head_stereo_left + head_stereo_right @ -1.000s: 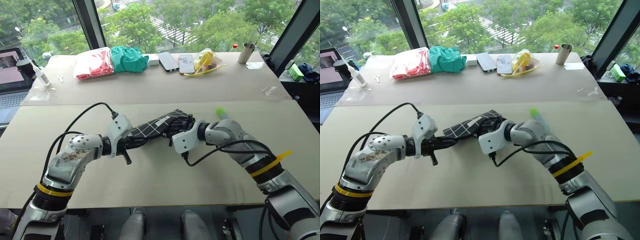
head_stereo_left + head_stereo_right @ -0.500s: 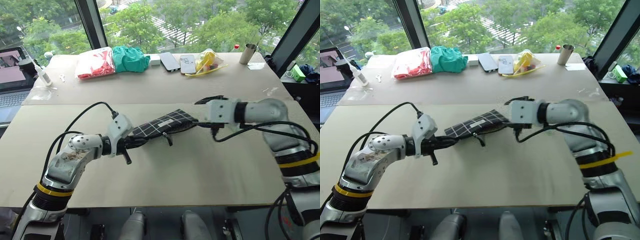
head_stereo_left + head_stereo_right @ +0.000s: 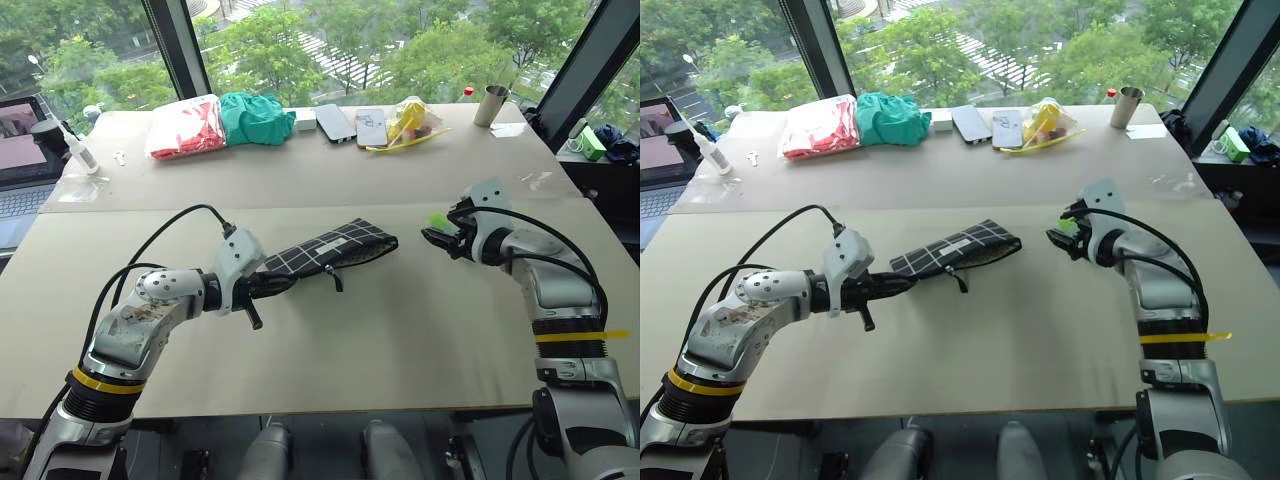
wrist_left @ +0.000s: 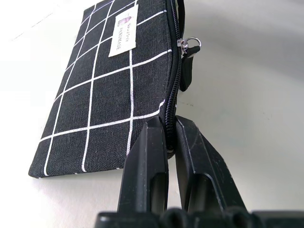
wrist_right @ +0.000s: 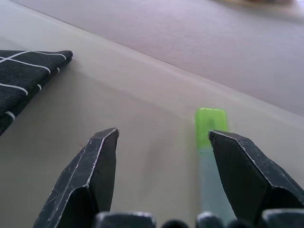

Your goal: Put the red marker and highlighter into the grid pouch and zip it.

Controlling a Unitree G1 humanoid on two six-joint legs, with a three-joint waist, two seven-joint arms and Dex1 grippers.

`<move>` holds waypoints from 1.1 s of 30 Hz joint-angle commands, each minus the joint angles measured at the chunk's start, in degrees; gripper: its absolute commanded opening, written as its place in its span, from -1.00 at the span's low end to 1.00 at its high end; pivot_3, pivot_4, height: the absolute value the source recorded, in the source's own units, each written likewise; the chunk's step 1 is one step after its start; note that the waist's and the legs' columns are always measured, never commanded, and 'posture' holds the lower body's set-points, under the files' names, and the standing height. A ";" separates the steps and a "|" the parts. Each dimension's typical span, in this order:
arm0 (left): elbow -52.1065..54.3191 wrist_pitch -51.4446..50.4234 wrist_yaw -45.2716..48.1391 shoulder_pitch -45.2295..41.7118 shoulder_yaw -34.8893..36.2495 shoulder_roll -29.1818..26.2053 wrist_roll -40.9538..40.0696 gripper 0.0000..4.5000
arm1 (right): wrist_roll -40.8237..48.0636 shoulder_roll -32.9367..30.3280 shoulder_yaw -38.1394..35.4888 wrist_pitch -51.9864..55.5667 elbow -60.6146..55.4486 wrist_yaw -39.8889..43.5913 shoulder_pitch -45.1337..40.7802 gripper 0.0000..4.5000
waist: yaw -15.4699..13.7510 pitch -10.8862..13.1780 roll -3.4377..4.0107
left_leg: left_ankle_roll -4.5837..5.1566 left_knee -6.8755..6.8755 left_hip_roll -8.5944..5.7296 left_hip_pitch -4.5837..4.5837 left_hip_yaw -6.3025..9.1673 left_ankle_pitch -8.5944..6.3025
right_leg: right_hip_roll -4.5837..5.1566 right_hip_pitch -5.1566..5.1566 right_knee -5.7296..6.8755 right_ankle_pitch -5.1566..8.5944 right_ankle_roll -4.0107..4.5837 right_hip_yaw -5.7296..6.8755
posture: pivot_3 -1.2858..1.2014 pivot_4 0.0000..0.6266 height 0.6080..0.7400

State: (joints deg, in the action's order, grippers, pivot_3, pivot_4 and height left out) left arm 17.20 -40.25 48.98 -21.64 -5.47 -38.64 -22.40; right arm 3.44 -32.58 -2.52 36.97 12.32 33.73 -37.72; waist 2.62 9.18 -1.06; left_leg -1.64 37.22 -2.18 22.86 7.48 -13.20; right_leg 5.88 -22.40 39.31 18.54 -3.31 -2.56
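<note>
I expect the grid pouch (image 3: 325, 247) to open wider when I push the highlighter in, since lining shows in a narrow gap (image 3: 368, 257) past the zipper pull strap.
The grid pouch (image 3: 330, 248), black with white lines, lies on the beige table in the middle. My left gripper (image 4: 170, 124) is shut on the zipper edge at the pouch's near left end. The black zipper pull strap (image 4: 186, 66) hangs off the slider partway along that edge. The highlighter (image 5: 211, 156), pale green with a bright green end, lies on the table to the right of the pouch (image 5: 23, 80). My right gripper (image 3: 440, 238) hovers open just above the highlighter (image 3: 438, 219), one finger over it, holding nothing. The red marker is out of view.
The far table carries a red packet (image 3: 188, 127), a green cloth (image 3: 258, 115), two phones (image 3: 335, 122), a yellow bag (image 3: 410, 120) and a metal cup (image 3: 491, 105). A laptop (image 3: 20, 150) and a bottle (image 3: 70, 140) stand at the far left.
My right gripper has left the pouch's right end, swung to the right and rolled over, and now hovers at the highlighter. The pouch's free end has settled flat. The left gripper kept still.
</note>
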 commanded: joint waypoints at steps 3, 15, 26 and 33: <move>1.92 0.14 0.00 -0.33 1.11 -0.50 -0.65 -1.00 | -5.16 -3.22 0.78 -7.77 8.27 -5.21 -3.50 0.50 | -0.15 0.00 0.00 | 0.00 0.01 -0.02 0.01 0.00 0.00 | 0.02 0.00 -0.01 0.00 0.00 0.01 | 0.03 -0.52 1.00; 2.01 0.15 -0.50 0.00 1.46 -0.53 -0.71 -1.00 | -4.58 -1.49 1.19 -8.89 19.48 -4.96 -4.71 0.50 | 0.18 0.00 -0.01 | 0.00 0.01 0.01 -0.08 -0.04 0.00 | 0.01 0.11 -0.02 0.00 0.00 0.01 | 0.03 -0.52 1.00; 2.25 0.00 -0.64 0.17 1.76 -1.06 -0.91 -1.00 | -4.74 -1.22 1.62 -9.91 21.31 -5.33 -4.47 0.50 | -0.04 0.00 0.00 | -0.01 0.02 -0.02 -0.05 -0.04 0.00 | 0.04 0.10 -0.04 0.00 0.00 0.01 | 0.03 -0.52 1.00; 1.98 0.13 -0.58 -0.17 1.80 -1.29 -0.81 -1.00 | -4.29 -1.24 2.29 -7.95 20.54 -3.19 -3.49 -0.13 | -0.11 0.00 0.00 | 0.00 0.02 -0.03 -0.05 -0.04 0.00 | 0.05 0.12 -0.04 0.00 0.00 0.02 | 0.03 -0.52 1.00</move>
State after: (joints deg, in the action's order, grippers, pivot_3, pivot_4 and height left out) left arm 17.37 -40.26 48.30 -21.14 -5.35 -39.12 -22.63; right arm -0.81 -33.33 -0.37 27.03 33.00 30.09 -42.30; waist 2.50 9.18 -1.06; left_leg -1.64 37.24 -2.21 22.80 7.45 -13.19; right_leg 5.92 -22.27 39.25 18.53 -3.31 -2.53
